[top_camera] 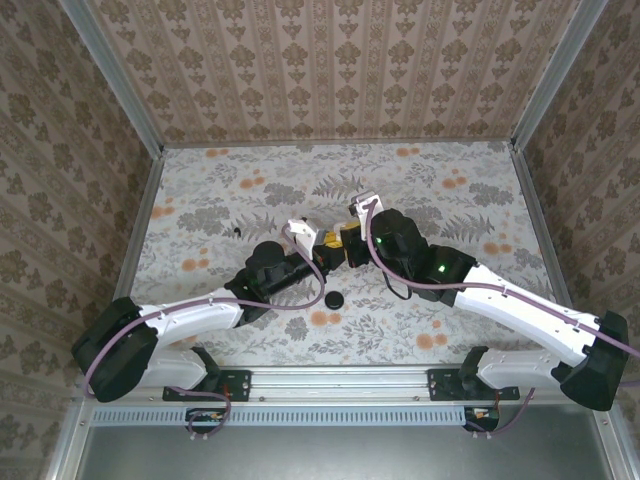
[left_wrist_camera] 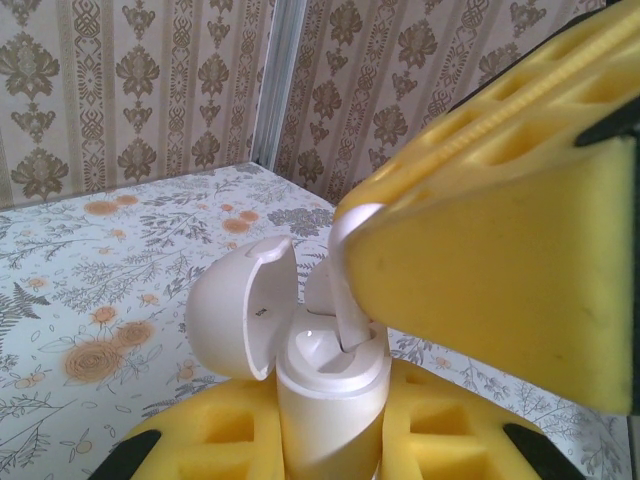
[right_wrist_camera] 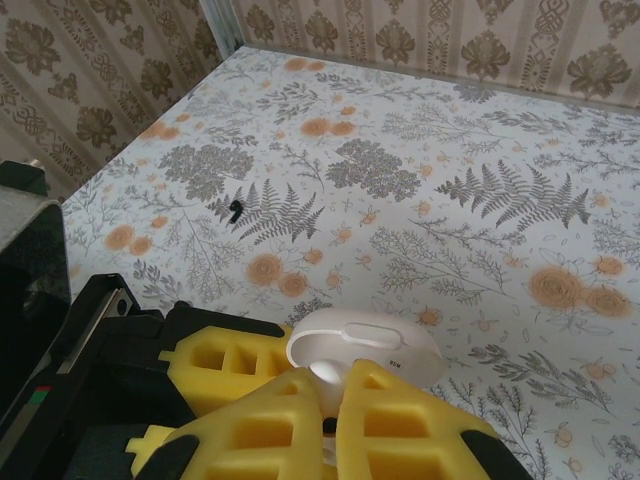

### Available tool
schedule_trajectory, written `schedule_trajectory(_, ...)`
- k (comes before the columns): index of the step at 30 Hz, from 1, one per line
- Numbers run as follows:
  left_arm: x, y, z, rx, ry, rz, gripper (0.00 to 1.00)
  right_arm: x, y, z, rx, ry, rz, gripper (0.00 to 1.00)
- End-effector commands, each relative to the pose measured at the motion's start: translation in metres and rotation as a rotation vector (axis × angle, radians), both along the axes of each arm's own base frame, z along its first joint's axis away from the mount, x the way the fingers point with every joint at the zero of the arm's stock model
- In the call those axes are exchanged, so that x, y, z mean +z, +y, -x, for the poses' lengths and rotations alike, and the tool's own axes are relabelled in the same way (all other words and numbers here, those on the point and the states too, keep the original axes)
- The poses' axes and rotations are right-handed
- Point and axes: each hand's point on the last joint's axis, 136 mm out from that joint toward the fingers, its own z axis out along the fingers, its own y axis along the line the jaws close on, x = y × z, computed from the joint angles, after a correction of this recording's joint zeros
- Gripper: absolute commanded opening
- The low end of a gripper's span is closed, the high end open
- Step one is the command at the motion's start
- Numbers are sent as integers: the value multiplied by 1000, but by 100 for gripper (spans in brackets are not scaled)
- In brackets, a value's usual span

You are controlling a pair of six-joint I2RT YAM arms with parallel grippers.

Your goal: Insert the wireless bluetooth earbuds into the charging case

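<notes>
The earbud's stem is too shallow in the case's socket while my right gripper pinches the earbud. Next, I open and get the earbud all the way in before I back off.
The white charging case stands upright with its lid swung open to the left. My left gripper is shut on the case's body with its yellow foam fingers. One white earbud is pinched by my right gripper, which is shut on it. The earbud's stem reaches down into the case. In the right wrist view the earbud's head shows between the yellow tips, with the open lid just behind. From above, the two grippers meet at mid-table.
A black round disc lies on the floral tabletop just in front of the grippers. A tiny black piece sits on the table to the left. Patterned walls enclose the table on three sides.
</notes>
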Motion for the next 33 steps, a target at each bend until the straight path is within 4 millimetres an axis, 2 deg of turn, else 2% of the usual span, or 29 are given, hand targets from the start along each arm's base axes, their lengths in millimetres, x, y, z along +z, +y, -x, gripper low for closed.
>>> schedule_trajectory(1, 41, 2, -6, 32, -56, 109, 0, -24, 8, 17, 78, 93, 41, 9)
schedule_trajectory(22, 42, 1, -8, 33, -57, 106, 0, -26, 8, 15, 37, 138, 30, 11)
schedule_trajectory(33, 40, 0, -7, 27, -51, 106, 0, -20, 9, 14, 18, 173, 23, 20)
